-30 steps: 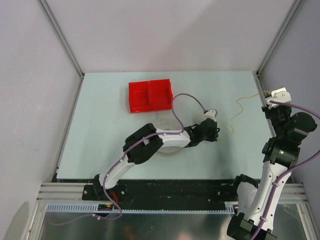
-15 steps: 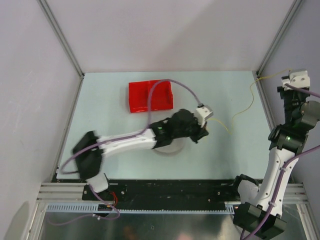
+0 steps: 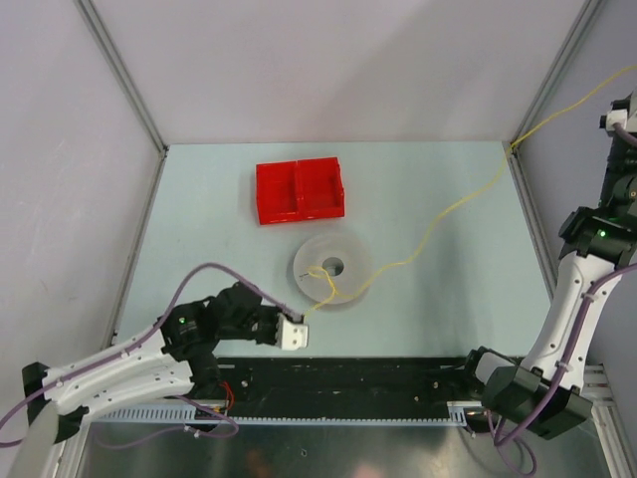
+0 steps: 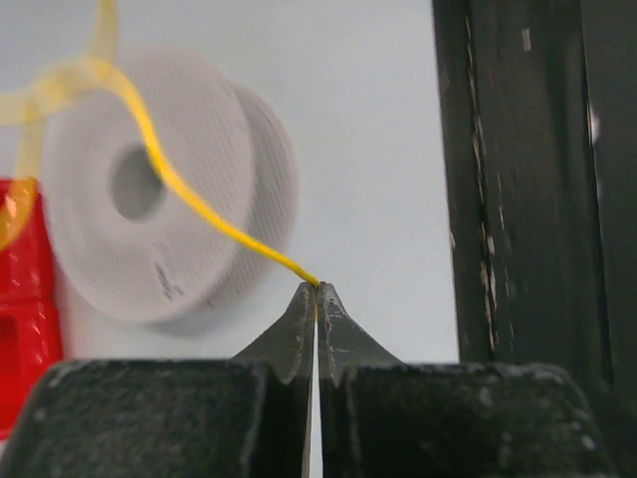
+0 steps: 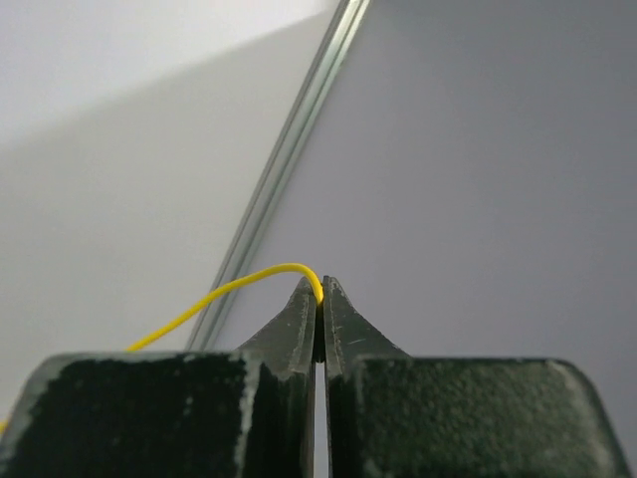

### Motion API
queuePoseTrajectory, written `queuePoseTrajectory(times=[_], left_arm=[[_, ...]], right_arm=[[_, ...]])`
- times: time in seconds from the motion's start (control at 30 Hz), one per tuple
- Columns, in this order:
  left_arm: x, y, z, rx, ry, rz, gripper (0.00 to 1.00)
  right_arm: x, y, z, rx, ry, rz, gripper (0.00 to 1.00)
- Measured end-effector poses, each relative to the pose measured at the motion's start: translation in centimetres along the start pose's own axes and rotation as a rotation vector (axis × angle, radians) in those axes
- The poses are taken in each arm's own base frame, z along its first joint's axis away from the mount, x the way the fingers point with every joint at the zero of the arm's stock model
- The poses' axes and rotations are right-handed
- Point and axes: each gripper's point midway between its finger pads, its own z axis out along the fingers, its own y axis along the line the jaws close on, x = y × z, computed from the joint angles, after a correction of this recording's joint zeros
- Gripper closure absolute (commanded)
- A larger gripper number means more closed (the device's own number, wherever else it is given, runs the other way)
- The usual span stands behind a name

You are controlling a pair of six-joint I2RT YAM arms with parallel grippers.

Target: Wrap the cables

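Observation:
I should keep pulling with my left gripper toward the front rail until the cable is straight, then let go. The cable curls loose over the spool, and my right gripper has its end.
A thin yellow cable runs from my left gripper near the table's front edge, across a clear plastic spool, up to my right gripper raised high at the far right. In the left wrist view the left gripper is shut on the cable, with the spool just beyond it. In the right wrist view the right gripper is shut on the cable's other end. The cable hangs slack and wavy between both grippers.
A red two-compartment tray sits behind the spool. The black front rail lies just right of the left gripper, also in the left wrist view. Grey walls and a metal corner post stand near the right gripper.
My left arm has pulled back from beside the spool to the front edge, drawing the cable over the spool. My right gripper has risen up and to the right, with the cable still slack.

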Motion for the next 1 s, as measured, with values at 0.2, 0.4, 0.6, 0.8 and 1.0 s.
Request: queuePoseTrajectory(times=[0.2, 0.4, 0.6, 0.8, 1.0], left_arm=[[7.0, -3.9, -1.3, 0.114, 0.162, 0.17, 1.0], [10.7, -5.7, -1.9, 0.194, 0.223, 0.355, 1.0], [14.8, -7.6, -2.3, 0.303, 0.314, 0.498, 1.0], [15.4, -7.8, -2.4, 0.334, 0.334, 0.532, 0.91], [14.0, -7.8, -2.8, 0.348, 0.312, 0.488, 0.04]], right_arm=[[-0.4, -2.9, 2.7, 0.071, -0.036, -0.036, 1.0], [-2.4, -5.9, 4.5, 0.13, -0.089, -0.074, 1.0], [-3.3, -7.2, 5.3, 0.142, -0.117, -0.08, 1.0], [-4.1, -6.0, 4.9, 0.054, -0.133, 0.001, 1.0], [-10.0, -3.7, 3.2, -0.075, -0.242, 0.144, 1.0]])
